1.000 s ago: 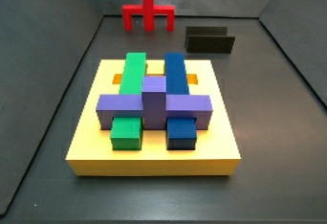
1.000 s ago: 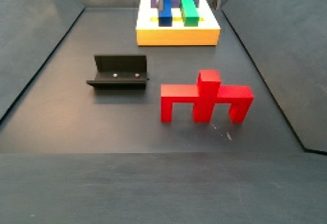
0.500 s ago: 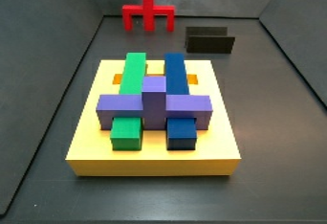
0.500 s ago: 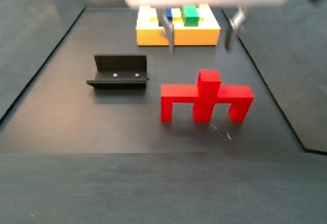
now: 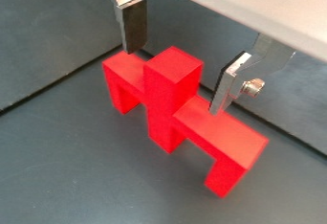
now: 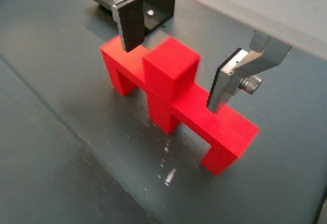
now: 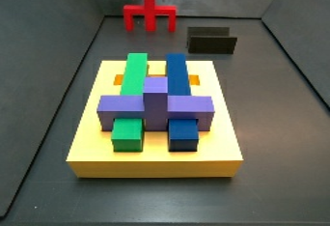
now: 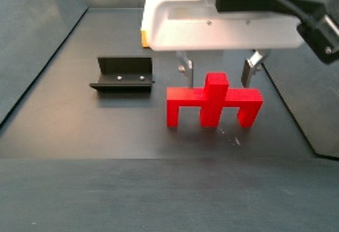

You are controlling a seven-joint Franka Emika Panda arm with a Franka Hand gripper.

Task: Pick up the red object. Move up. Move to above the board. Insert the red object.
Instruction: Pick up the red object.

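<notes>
I expect the red object (image 7: 150, 12) to sit across both the green and blue blocks, with its legs sinking in, when I insert it, because open slots (image 7: 194, 79) show beside the blocks.
The red object (image 8: 212, 102) stands upright on the dark floor, also seen at the far end in a side view (image 7: 150, 14) and close up in both wrist views (image 5: 173, 103) (image 6: 166, 89). My gripper (image 8: 217, 74) is open and empty, just above the red object. Its fingers (image 5: 132, 27) stand on either side of the central post, apart from it, with tips near the crossbar's height. It shows in both wrist views (image 5: 177, 75) (image 6: 177, 72). The yellow board (image 7: 154, 157) lies near the front with green, blue and purple blocks on it. In the side view with my gripper body, the board is mostly hidden.
The fixture (image 8: 122, 75) stands on the floor to one side of the red object, also seen in a side view (image 7: 213, 42) and behind one finger in a wrist view (image 6: 153, 12). Grey walls (image 7: 52, 95) bound the floor.
My gripper has moved from near the board towards the red object and come down. Its fingers now straddle the central post. The red object and board have not moved.
</notes>
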